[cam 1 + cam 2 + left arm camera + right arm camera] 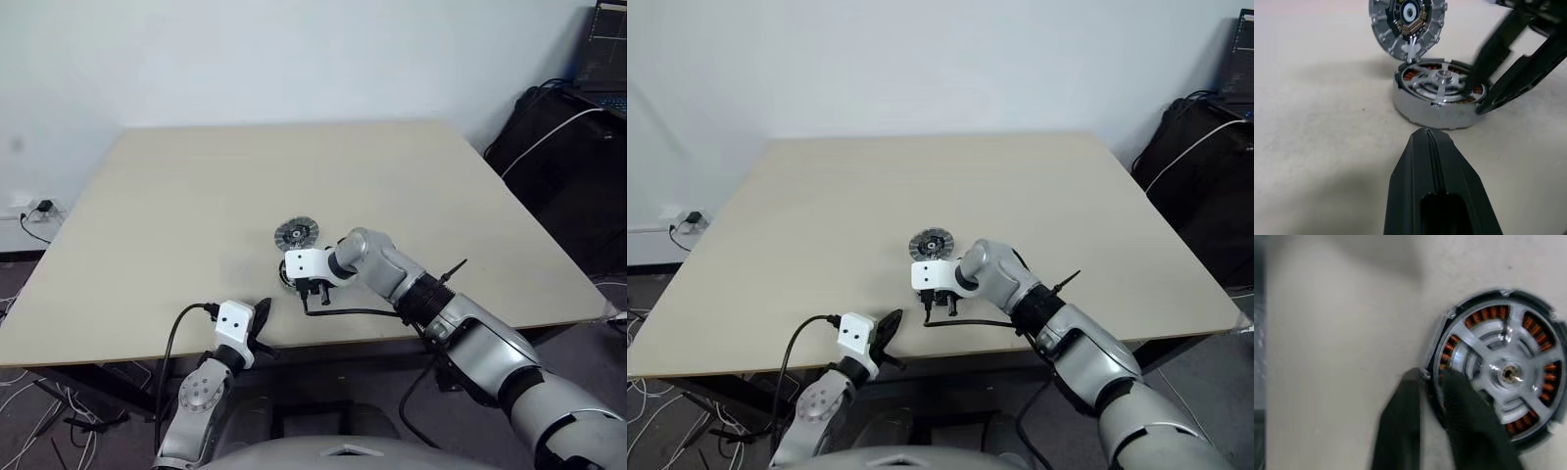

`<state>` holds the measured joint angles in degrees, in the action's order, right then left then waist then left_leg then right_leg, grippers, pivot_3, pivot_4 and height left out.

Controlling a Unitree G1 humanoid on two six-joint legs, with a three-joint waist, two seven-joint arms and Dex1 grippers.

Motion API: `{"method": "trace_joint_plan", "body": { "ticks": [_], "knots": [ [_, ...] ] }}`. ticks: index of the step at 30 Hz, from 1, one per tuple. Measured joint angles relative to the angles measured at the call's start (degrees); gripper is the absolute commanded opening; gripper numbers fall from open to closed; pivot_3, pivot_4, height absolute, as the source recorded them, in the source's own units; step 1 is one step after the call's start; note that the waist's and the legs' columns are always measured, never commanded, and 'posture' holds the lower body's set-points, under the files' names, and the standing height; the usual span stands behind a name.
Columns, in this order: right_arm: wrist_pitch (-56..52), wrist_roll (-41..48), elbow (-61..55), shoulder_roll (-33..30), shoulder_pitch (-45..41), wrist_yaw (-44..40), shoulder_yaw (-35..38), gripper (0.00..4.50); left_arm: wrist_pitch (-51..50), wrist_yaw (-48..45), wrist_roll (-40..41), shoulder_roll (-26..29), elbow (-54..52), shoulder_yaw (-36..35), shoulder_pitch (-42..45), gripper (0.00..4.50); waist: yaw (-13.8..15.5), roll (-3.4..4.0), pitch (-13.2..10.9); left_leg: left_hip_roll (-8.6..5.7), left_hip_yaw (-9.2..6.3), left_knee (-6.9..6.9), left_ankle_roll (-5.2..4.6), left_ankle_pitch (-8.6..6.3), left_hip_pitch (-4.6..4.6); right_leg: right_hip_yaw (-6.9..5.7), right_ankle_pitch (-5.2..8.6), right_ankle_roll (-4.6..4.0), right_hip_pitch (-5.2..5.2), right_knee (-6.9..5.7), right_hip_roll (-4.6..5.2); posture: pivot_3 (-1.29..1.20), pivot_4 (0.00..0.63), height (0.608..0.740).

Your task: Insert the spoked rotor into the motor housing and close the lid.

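Note:
My right gripper should turn the motor housing by its rim to bring the lid around before shutting it, with the lid open on the housing's far side.
The motor housing stands on the table with the spoked rotor seated inside it. Coppery windings show between the rotor's silver spokes. My right gripper comes down on the housing's edge, one finger inside the rim and one outside, pinched on it. The ribbed silver lid stands tilted up at the housing's far edge. My left gripper is shut and empty, a short way in front of the housing near the table's front edge.
A black bag with a white cable stands past the table's right side, with a laptop above it. A wall plug sits in its socket and cables lie on the floor to the left. Bare tabletop surrounds the parts.

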<state>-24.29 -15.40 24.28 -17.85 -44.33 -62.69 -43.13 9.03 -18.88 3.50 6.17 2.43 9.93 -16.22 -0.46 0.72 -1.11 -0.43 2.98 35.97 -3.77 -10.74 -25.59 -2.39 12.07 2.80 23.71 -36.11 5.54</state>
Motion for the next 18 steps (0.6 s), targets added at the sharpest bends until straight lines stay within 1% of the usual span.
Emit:
{"method": "trace_joint_plan", "body": {
  "ticks": [9,13,18],
  "knots": [
    [-3.08,-0.06,-3.94,-0.64,4.17,2.07,2.75,0.06,0.63,0.08,-0.24,-0.52,2.65,-0.03,1.59,0.0,0.37,0.01,0.19,0.0,0.02,0.01,0.0,0.0,0.02,-0.05,-0.06,0.05,0.0,-0.03,0.02,0.0,0.0,0.74],
    [-10.51,1.09,-9.27,-0.79,7.82,3.33,6.67,0.06,1.45,0.16,-0.71,-1.26,4.4,0.34,1.99,0.0,1.35,0.03,0.23,0.0,0.04,0.02,0.0,0.0,0.0,-0.03,-0.1,-0.05,0.0,0.02,0.05,0.0,0.0,0.74],
    [-26.22,3.86,-21.74,-1.54,14.01,5.48,11.59,0.06,1.92,0.17,-0.81,-1.65,5.66,0.69,2.25,0.0,2.42,0.03,0.23,0.01,0.05,0.0,-0.01,-0.01,-0.1,-0.03,-0.01,-0.05,0.05,0.12,0.18,0.0,0.0,0.74]
  ]
}}
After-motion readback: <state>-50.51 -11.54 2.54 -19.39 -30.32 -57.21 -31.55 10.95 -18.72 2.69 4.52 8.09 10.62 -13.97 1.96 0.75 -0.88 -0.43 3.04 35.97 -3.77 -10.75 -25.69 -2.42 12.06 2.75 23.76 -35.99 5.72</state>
